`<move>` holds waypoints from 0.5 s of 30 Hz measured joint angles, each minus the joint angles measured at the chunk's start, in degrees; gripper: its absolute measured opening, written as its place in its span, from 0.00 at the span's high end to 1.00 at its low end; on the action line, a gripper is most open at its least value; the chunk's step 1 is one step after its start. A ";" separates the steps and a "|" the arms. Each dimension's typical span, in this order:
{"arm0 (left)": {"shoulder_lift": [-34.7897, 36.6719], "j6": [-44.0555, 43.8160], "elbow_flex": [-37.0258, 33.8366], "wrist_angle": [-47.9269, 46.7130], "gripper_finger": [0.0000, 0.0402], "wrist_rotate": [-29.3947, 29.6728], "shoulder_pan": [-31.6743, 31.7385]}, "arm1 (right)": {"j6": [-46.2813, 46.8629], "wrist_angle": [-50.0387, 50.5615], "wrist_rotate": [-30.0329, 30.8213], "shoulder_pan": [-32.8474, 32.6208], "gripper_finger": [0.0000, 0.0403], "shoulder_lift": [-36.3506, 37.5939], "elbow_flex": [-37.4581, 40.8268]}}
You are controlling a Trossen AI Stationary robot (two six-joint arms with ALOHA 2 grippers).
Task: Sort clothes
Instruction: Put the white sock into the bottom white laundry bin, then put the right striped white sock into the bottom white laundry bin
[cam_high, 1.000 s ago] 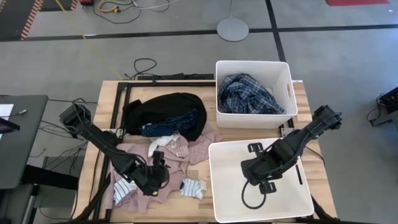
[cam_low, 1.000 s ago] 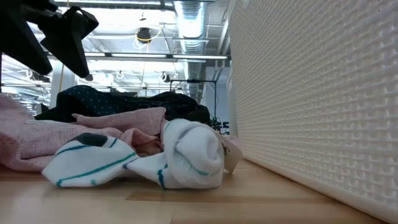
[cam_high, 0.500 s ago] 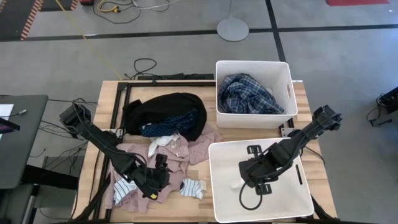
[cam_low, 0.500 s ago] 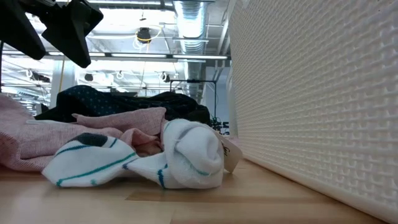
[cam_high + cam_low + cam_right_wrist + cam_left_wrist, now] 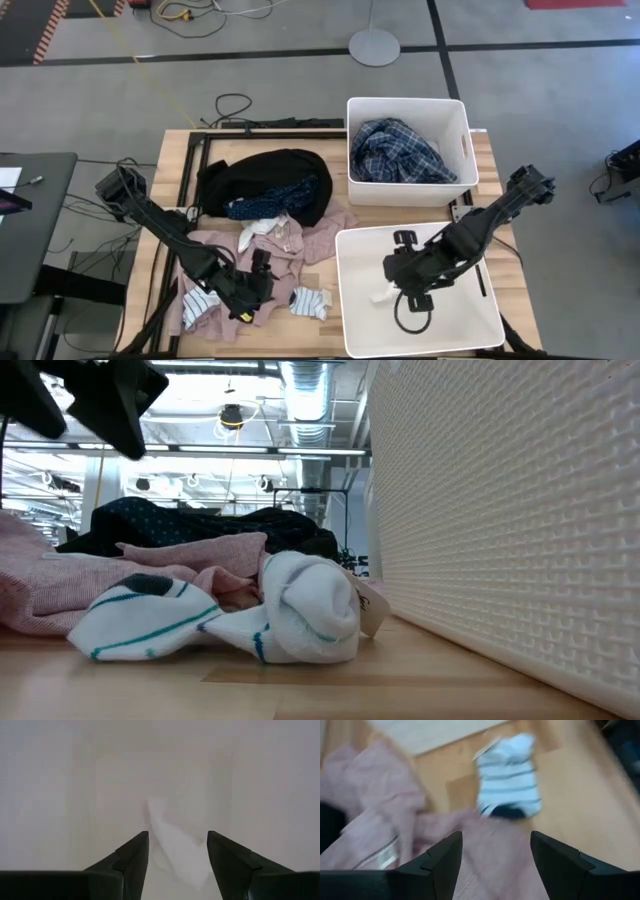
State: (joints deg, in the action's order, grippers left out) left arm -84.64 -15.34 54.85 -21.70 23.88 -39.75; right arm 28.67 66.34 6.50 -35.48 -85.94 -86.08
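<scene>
The striped sock's dark end (image 5: 311,303) is the only part of it that touches the pink garment's edge, so I expect the sock to come up by itself when I lift it.
My right gripper (image 5: 398,278) hangs open inside the near white bin (image 5: 470,335). Just below its fingers a small white sock (image 5: 175,845) lies on the bin floor, also seen from above as the white sock (image 5: 383,293). My left gripper (image 5: 495,855) is open above the pink garment (image 5: 320,235), close to a striped sock (image 5: 509,780) that lies on the wood. From table height the left gripper (image 5: 100,400) shows well above the socks (image 5: 300,610). The plaid shirt (image 5: 400,150) fills the far bin (image 5: 408,101). The black garment (image 5: 265,175) and the navy dotted one (image 5: 285,195) lie piled at the far left.
A second striped sock (image 5: 198,303) lies at the pink garment's near left corner. The near bin's wall (image 5: 500,510) rises right beside the socks. A dark frame (image 5: 200,150) runs along the table's far left. Bare wood (image 5: 300,335) shows at the near edge.
My right gripper has opened inside the near bin and let go of the white sock, which now lies on the bin floor. My left gripper has risen a little above the pink garment, still open.
</scene>
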 joint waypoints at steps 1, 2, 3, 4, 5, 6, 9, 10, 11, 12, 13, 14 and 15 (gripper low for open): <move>-0.02 0.80 0.00 1.28 0.43 -0.47 0.00 | -0.53 -1.51 0.48 -0.20 0.46 0.74 0.00; -0.12 1.71 0.00 2.73 0.43 -1.23 0.00 | -1.51 -3.06 0.96 -0.36 0.46 1.39 0.00; -0.19 2.82 0.00 4.07 0.43 -1.49 0.00 | -2.52 -4.66 1.44 -0.54 0.46 2.02 0.00; -0.24 3.99 0.00 4.94 0.43 -1.59 0.00 | -3.55 -6.29 1.67 -0.64 0.46 2.65 0.00; -0.24 4.96 0.00 5.58 0.43 -1.61 0.00 | -4.50 -7.69 2.18 -0.84 0.46 3.26 -0.01; -0.51 5.79 0.01 6.36 0.43 -1.61 0.00 | -5.35 -8.97 2.74 -1.01 0.46 3.82 -0.02; -1.96 8.52 0.02 6.91 0.43 -2.12 0.16 | -8.04 -12.32 3.45 -1.01 0.46 5.05 -0.07; -2.92 9.69 0.02 7.48 0.43 -2.93 0.48 | -8.90 -13.14 3.68 -1.01 0.46 5.29 -0.07; -3.97 10.82 0.02 8.18 0.43 -3.49 0.65 | -9.53 -13.92 3.92 -1.01 0.46 5.43 -0.07; -5.13 11.84 0.02 8.62 0.43 -4.69 0.92 | -10.19 -14.52 3.99 -0.99 0.46 5.48 -0.07; -6.29 12.66 0.02 9.08 0.43 -5.50 1.24 | -10.86 -15.11 4.01 -0.95 0.46 5.52 -0.07; -7.45 13.39 0.02 9.67 0.43 -5.89 1.56 | -11.38 -15.71 4.02 -0.87 0.46 5.53 -0.07; -8.50 13.97 0.02 9.88 0.43 -6.00 1.88 | -11.93 -16.05 4.02 -0.77 0.46 5.53 -0.07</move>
State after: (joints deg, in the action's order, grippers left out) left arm -93.14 -1.36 54.87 -11.82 17.87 -37.87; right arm 16.74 50.28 10.52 -36.25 -80.40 -86.15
